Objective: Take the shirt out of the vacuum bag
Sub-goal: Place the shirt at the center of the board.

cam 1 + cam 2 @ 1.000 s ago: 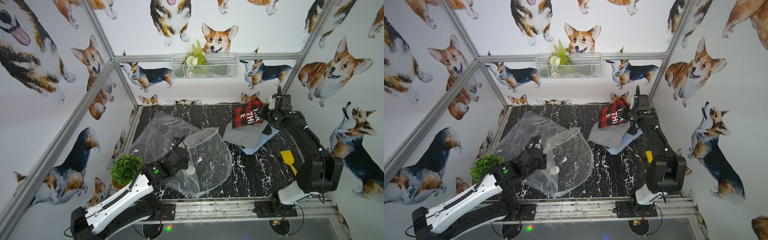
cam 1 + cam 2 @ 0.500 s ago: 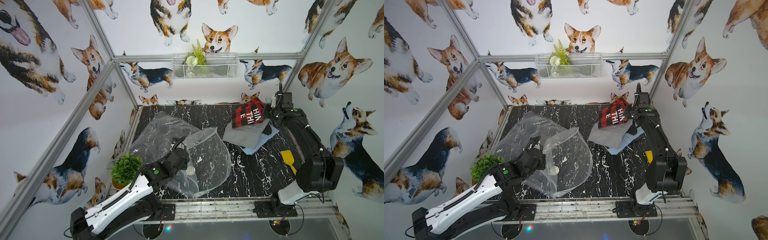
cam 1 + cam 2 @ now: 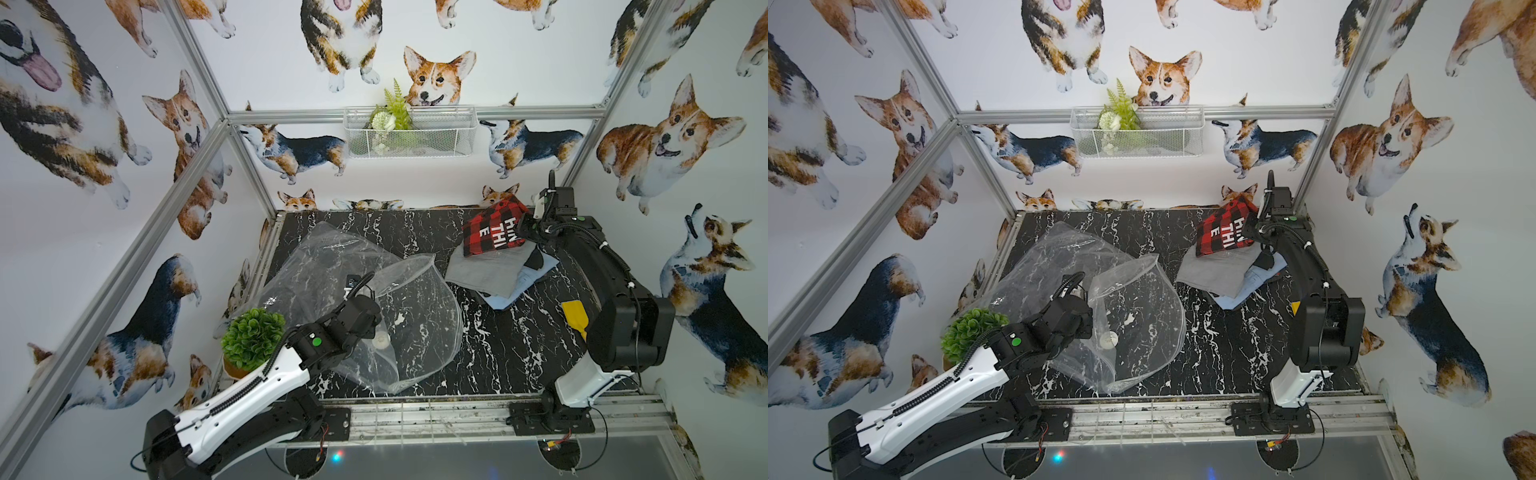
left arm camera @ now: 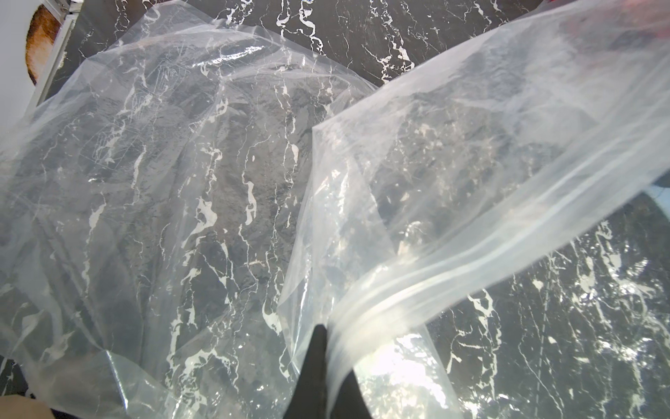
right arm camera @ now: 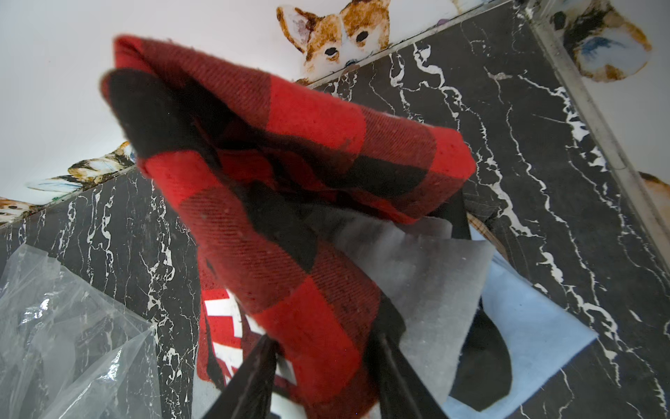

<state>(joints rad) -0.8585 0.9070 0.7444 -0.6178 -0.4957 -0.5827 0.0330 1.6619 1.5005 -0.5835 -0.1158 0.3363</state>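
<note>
The shirt is bunched up at the far end of the pile (image 3: pixel 497 220). Next, my right gripper needs to close on the fold between its fingers and pull it back over the grey garment (image 3: pixel 477 269) before it opens again.
The clear, crinkly vacuum bag (image 3: pixel 332 266) (image 3: pixel 1059 257) lies crumpled on the left half of the black marble table, its small round white valve (image 3: pixel 381 340) facing up. My left gripper (image 4: pixel 328 337) (image 3: pixel 374 320) is shut on the bag's zip-seal edge (image 4: pixel 453 261), which lifts off the table. The shirt (image 3: pixel 494 230) (image 3: pixel 1223 230) (image 5: pixel 290 181) is red-and-black plaid with white letters. It lies on a pile of clothes at the back right, apart from the bag, with my right gripper (image 5: pixel 322 344) (image 3: pixel 524 226) open around a fold of it.
Under the shirt lies the pile of clothes: a grey garment (image 3: pixel 486 270) (image 5: pixel 417 275) on a light blue one (image 3: pixel 519 291). A small potted plant (image 3: pixel 252 338) stands at the table's left edge. A yellow tool (image 3: pixel 575 313) lies by the right arm. A wire basket (image 3: pixel 409 133) hangs on the back wall.
My right gripper has moved a little to the left over the shirt, which has stayed in place. The left gripper and the bag have stayed put.
</note>
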